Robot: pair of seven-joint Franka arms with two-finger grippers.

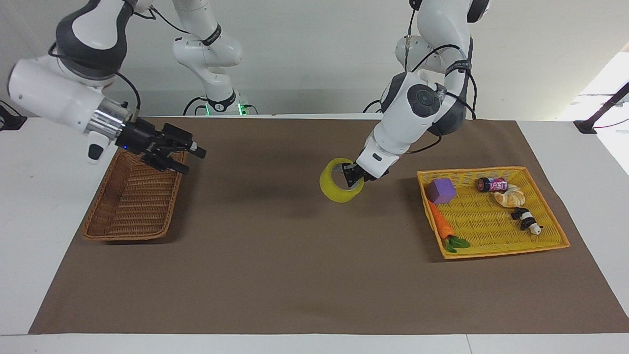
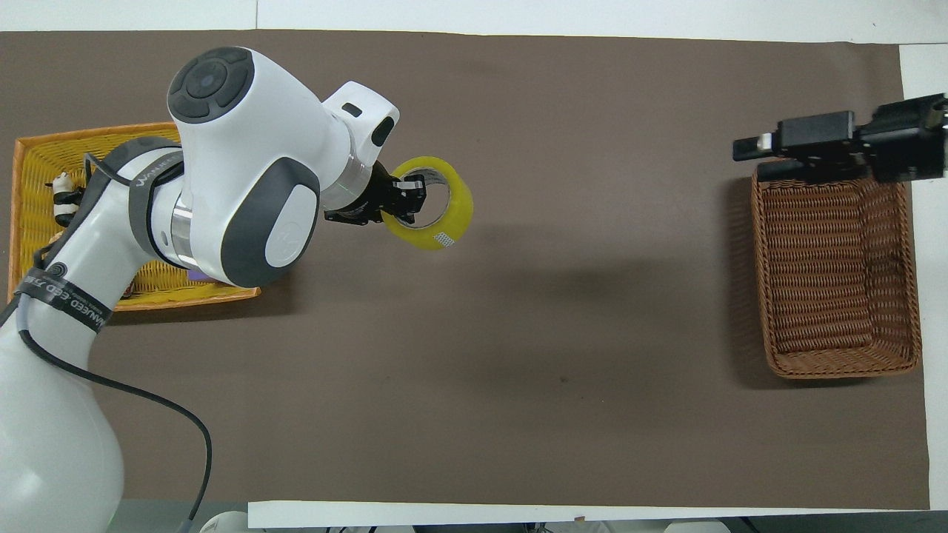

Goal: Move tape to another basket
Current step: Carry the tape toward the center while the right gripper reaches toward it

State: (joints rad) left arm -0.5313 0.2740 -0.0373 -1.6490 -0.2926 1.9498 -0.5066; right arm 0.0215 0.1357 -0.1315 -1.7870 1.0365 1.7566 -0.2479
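Note:
The yellow tape roll's far side (image 2: 461, 204) is free toward my open right gripper. I should keep moving that gripper in until its fingers straddle that side (image 2: 459, 191).
The yellow tape roll (image 1: 340, 187) hangs on my left gripper (image 1: 351, 178), which is shut on its wall, one finger inside the core. It is held above the brown mat near the middle of the table; it also shows in the overhead view (image 2: 438, 213), with the gripper (image 2: 409, 200) beside it. The dark-brown wicker basket (image 1: 133, 201) is empty at the right arm's end of the table (image 2: 837, 281). My right gripper (image 1: 188, 158) is open and empty over the basket's rim on the side away from the robots, pointing toward the table's middle.
A bright yellow woven tray (image 1: 491, 226) lies at the left arm's end. It holds a purple cube (image 1: 441, 191), a carrot (image 1: 442, 226), a can (image 1: 493, 185), a croissant (image 1: 510, 197) and a panda toy (image 1: 527, 220). A brown mat (image 1: 295, 275) covers the table.

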